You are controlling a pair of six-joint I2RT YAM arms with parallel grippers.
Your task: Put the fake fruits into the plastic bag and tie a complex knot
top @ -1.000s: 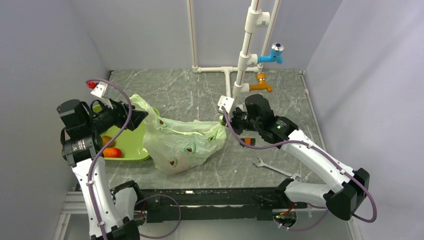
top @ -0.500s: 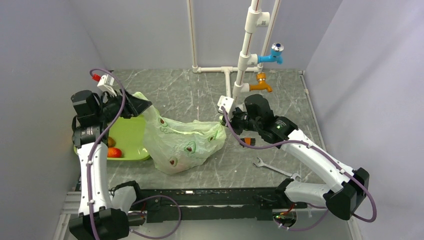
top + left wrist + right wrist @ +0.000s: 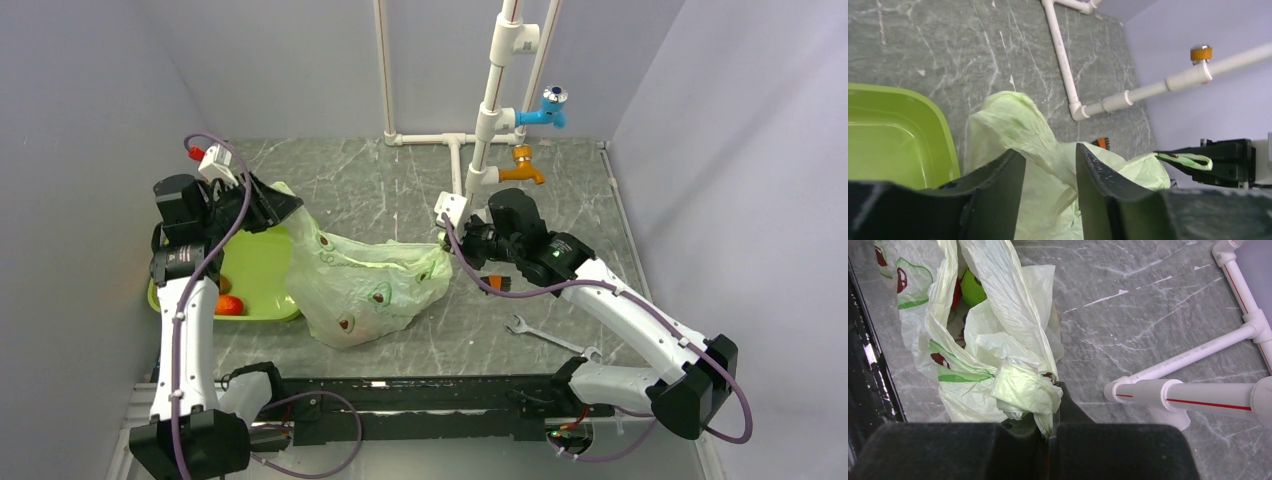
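Next, I should lift the bag handle in my right gripper and bring it inward toward the bag's other handle [image 3: 297, 208] before tying, because the plastic bag's opening [image 3: 375, 262] is stretched long and the bag's handles are far apart.
The pale green plastic bag [image 3: 360, 285] lies slumped at mid-table, its mouth stretched between my grippers. My right gripper [image 3: 450, 245] is shut on the bag's right handle [image 3: 1023, 390]. A green fruit [image 3: 973, 287] and a red one [image 3: 955, 292] show inside the bag. My left gripper [image 3: 278, 207] is open at the bag's raised left handle [image 3: 1008, 110], with bag film showing between its fingers [image 3: 1098, 180]; I cannot tell if they touch it. A red fruit [image 3: 229, 305] and an orange fruit [image 3: 222, 285] lie in the lime-green tray [image 3: 262, 275].
A wrench [image 3: 535, 330] and a small orange brush [image 3: 497, 283] lie right of the bag. White pipes [image 3: 490, 110] with a blue tap [image 3: 545, 105] and an orange tap [image 3: 525, 168] stand at the back. Walls close in on the left and right.
My left arm has moved slightly down and across, turning its gripper at the bag's left handle. The right gripper and the bag have held still.
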